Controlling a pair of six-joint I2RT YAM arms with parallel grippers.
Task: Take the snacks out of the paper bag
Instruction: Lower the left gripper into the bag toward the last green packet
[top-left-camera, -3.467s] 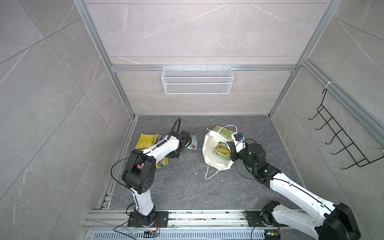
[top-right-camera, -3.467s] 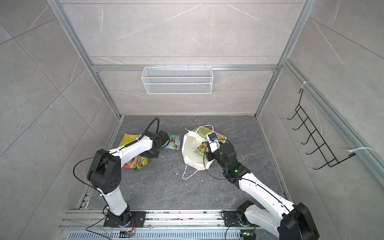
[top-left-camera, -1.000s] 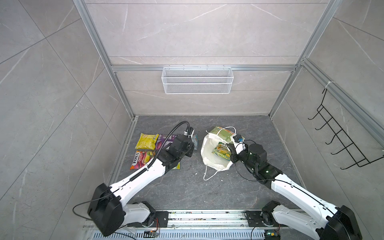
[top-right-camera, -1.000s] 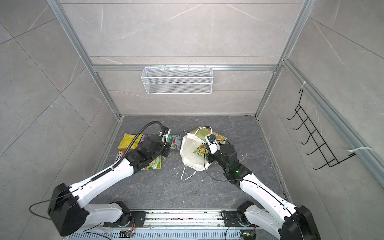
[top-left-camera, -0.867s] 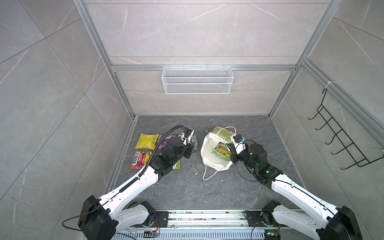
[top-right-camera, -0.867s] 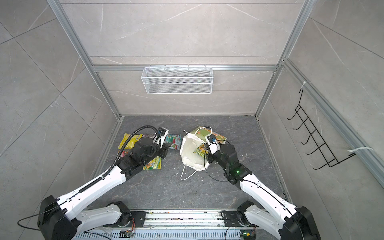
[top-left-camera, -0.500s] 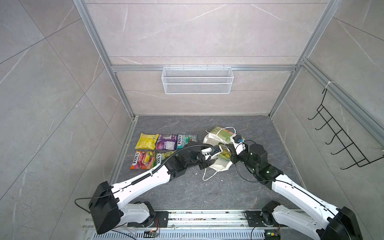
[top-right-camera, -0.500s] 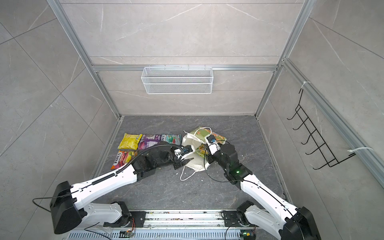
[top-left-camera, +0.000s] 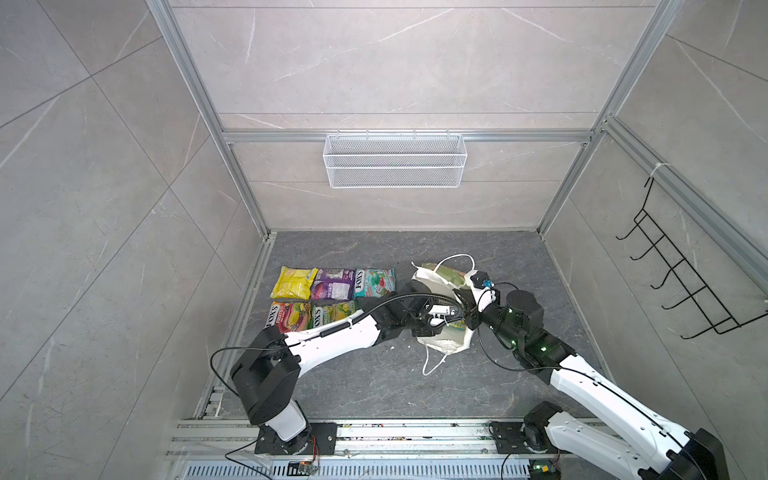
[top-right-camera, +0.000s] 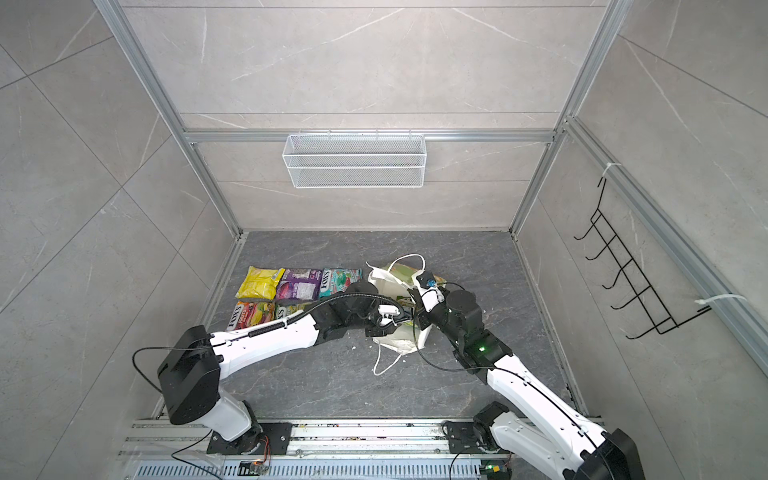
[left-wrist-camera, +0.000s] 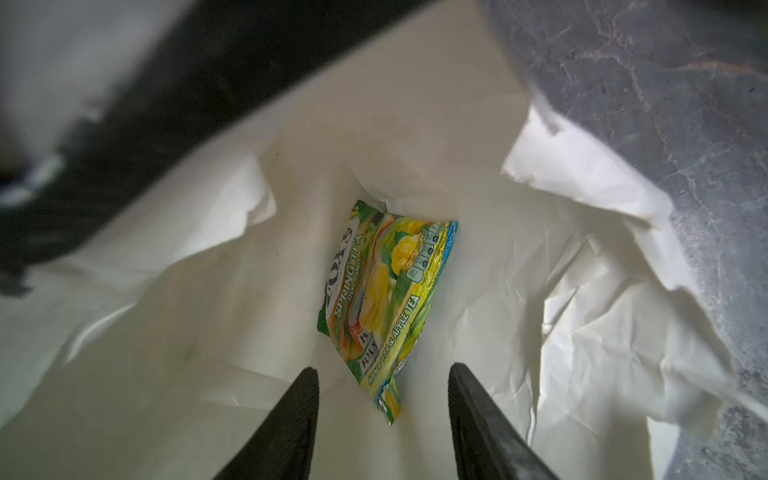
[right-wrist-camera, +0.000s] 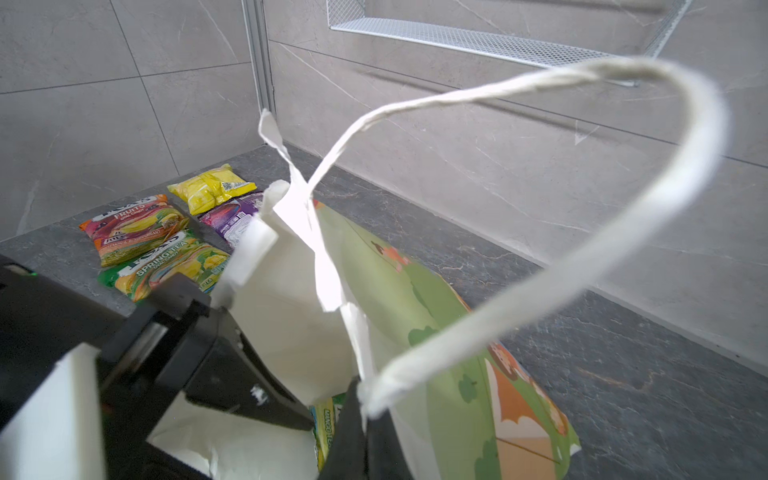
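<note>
The green-yellow packet's near corner (left-wrist-camera: 389, 406) points between my left gripper's open fingers, so they should keep reaching into the bag until they are on both sides of the packet's body (left-wrist-camera: 385, 292), then close.
The white paper bag (top-left-camera: 442, 341) lies on its side on the grey floor, mouth toward the left arm. My right gripper (right-wrist-camera: 365, 415) is shut on the bag's rim at the base of a cord handle (right-wrist-camera: 582, 266) and holds the mouth up. My left gripper (left-wrist-camera: 381, 372) is open inside the bag. A green-yellow snack packet (left-wrist-camera: 386, 299) lies on the bag's inner wall, its near corner between my open fingers and touching neither. Several snacks lie in two rows left of the bag: yellow (top-left-camera: 292, 283), purple (top-left-camera: 333, 284), teal-red (top-left-camera: 375, 282), orange-red (top-left-camera: 289, 316), green-yellow (top-left-camera: 334, 313).
A white wire mesh basket (top-left-camera: 395, 160) hangs on the back wall. A black hook rack (top-left-camera: 681, 282) is on the right wall. The bag's other handle (top-left-camera: 434, 361) trails on the floor in front. A metal rail (top-left-camera: 374, 432) runs along the front edge.
My left arm has swung right from the row of packets to the bag and pushed its gripper into the mouth, jaws wider than before. The right gripper has kept its hold.
</note>
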